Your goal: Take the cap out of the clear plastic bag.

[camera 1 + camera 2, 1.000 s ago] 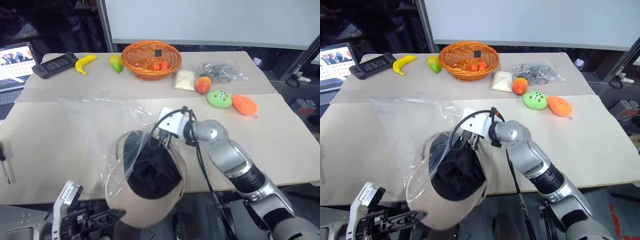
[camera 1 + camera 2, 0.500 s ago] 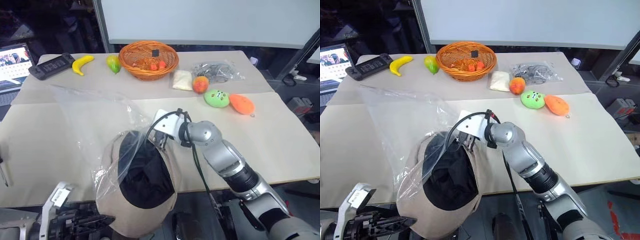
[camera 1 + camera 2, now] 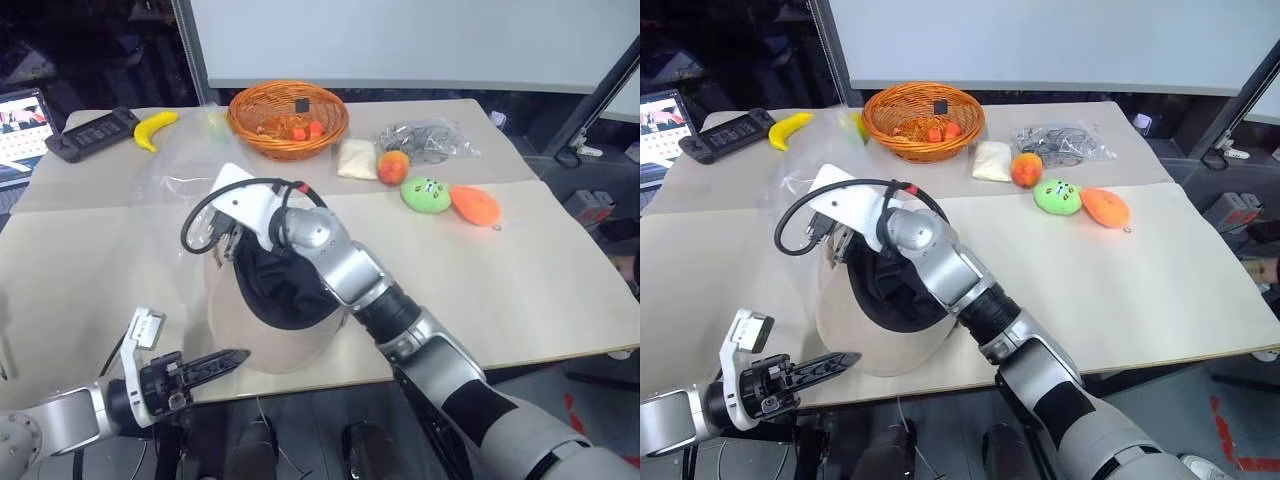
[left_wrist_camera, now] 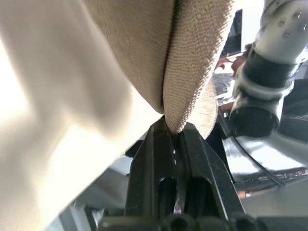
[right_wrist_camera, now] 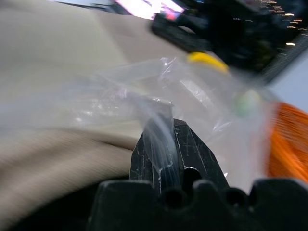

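Note:
The bag (image 3: 176, 180) is in my right gripper, which is reaching across the cap (image 3: 270, 342), so my right gripper should pull the bag back while my left gripper swings the cap away.
The cap (image 3: 262, 335) is over the table, just inside its near edge, beige outside with its dark lining (image 3: 285, 285) facing me. My left gripper (image 3: 232, 357) is low at the near edge, shut on the cap's beige rim (image 4: 185, 113). My right gripper (image 3: 226, 238) is raised just beyond the cap's far left edge, shut on a fold of the clear plastic bag (image 5: 161, 103). The bag (image 3: 178, 172) stretches from that grip away over the table toward the far left. How much film still covers the cap I cannot tell.
At the back stand an orange wicker basket (image 3: 288, 118), a banana (image 3: 154, 128), a black handheld device (image 3: 92, 131) and a laptop (image 3: 15, 113). Right of the basket lie a white pouch (image 3: 357, 158), a peach (image 3: 392, 166), a small clear bag (image 3: 428, 140) and green (image 3: 426, 194) and orange (image 3: 475, 205) plush toys.
My right gripper has swung left and up, drawing the bag away from the cap. My left gripper has pushed forward with the cap's rim. The camera has shifted a little.

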Tool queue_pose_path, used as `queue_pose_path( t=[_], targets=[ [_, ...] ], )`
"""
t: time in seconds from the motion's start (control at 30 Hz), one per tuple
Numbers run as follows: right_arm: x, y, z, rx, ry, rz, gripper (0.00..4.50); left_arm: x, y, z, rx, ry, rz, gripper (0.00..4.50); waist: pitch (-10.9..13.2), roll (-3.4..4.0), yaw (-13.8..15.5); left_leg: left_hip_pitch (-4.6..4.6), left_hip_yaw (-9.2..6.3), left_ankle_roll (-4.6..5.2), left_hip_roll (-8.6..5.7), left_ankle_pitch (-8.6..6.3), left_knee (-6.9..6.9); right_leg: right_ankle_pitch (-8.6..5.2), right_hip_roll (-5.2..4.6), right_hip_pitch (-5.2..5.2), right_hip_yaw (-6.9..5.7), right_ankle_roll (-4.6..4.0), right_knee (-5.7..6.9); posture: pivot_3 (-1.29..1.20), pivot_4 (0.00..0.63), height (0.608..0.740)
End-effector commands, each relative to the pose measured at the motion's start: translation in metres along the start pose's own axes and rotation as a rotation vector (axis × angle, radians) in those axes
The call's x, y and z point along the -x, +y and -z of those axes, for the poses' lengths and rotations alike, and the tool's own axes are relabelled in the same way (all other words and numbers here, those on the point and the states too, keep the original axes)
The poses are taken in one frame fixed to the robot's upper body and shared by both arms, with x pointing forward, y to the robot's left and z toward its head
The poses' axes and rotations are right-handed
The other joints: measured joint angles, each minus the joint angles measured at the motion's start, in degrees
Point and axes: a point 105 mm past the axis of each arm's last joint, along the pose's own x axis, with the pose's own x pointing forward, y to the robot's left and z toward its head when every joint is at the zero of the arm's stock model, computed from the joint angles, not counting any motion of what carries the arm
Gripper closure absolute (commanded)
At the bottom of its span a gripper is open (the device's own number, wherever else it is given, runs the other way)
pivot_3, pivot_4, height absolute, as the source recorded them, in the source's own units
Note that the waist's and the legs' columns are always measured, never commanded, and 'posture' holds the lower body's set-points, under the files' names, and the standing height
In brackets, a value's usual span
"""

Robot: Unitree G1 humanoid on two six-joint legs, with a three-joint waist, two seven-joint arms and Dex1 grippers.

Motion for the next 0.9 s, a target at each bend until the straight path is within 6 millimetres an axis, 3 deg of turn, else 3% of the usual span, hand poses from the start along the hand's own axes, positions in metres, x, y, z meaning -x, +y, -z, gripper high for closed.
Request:
queue_pose_path(
  t=[0.03,0.1,0.23,0.37,0.53,0.7,0.83,0.9],
  targets=[
    [0.001,-0.037,0.007,0.026,0.017,0.135,4.50,0.008,-0.025,0.002,-0.033,0.030,0.085,4.47,0.00,-0.01,0.10,0.00,0.00,0.00,-0.04,0.00,0.02,0.00,-0.04,0.03,-0.03,0.01,-0.01,0.00,0.150,0.740],
    [0.005,-0.057,0.023,0.030,0.061,0.195,4.50,0.022,-0.042,0.004,-0.059,0.036,0.125,4.47,0.00,-0.04,-0.04,0.01,0.02,-0.02,-0.04,0.01,0.05,0.00,-0.05,0.03,-0.03,0.01,-0.02,0.00,0.150,0.740],
    [0.008,-0.071,0.038,0.028,0.085,0.218,4.50,0.034,-0.057,0.002,-0.131,0.007,0.114,4.47,0.02,-0.01,0.09,0.01,0.03,-0.01,-0.06,0.01,0.03,-0.01,-0.13,0.04,-0.08,0.00,-0.08,0.00,0.150,0.740],
    [0.016,-0.081,0.056,0.031,0.121,0.231,4.50,0.061,-0.086,-0.020,-0.346,-0.144,-0.003,4.47,0.03,-0.01,-0.78,0.00,0.10,-0.01,0.05,0.01,0.01,-0.02,-0.03,-0.02,-0.01,-0.03,-0.07,0.00,0.150,0.740],
    [0.022,-0.084,0.065,0.013,0.131,0.236,4.50,0.099,-0.083,-0.045,-0.421,-0.338,-0.184,4.47,0.06,0.03,-1.17,-0.02,0.09,0.00,0.06,0.01,-0.07,-0.05,0.02,-0.08,-0.01,-0.08,-0.04,0.00,0.150,0.740],
    [0.030,-0.091,0.076,0.014,0.158,0.253,4.50,0.123,-0.084,-0.062,-0.462,-0.466,-0.255,4.47,0.05,0.03,-1.24,-0.02,0.12,-0.01,0.06,0.01,-0.01,-0.05,0.01,-0.06,-0.01,-0.07,-0.04,0.00,0.150,0.740],
    [0.031,-0.087,0.080,0.019,0.170,0.242,4.50,0.150,-0.074,-0.104,-0.472,-0.748,-0.325,4.47,0.05,0.02,-0.79,0.05,0.11,-0.01,0.11,0.01,0.01,-0.05,0.02,0.02,-0.04,-0.08,-0.02,0.00,0.150,0.740],
    [0.031,-0.085,0.081,0.024,0.173,0.236,4.50,0.152,-0.073,-0.118,-0.495,-0.811,-0.355,4.47,0.04,0.01,-0.63,0.08,0.11,-0.01,0.15,0.02,0.02,-0.05,0.07,0.06,-0.05,-0.08,-0.01,0.00,0.150,0.740]
  ],
)
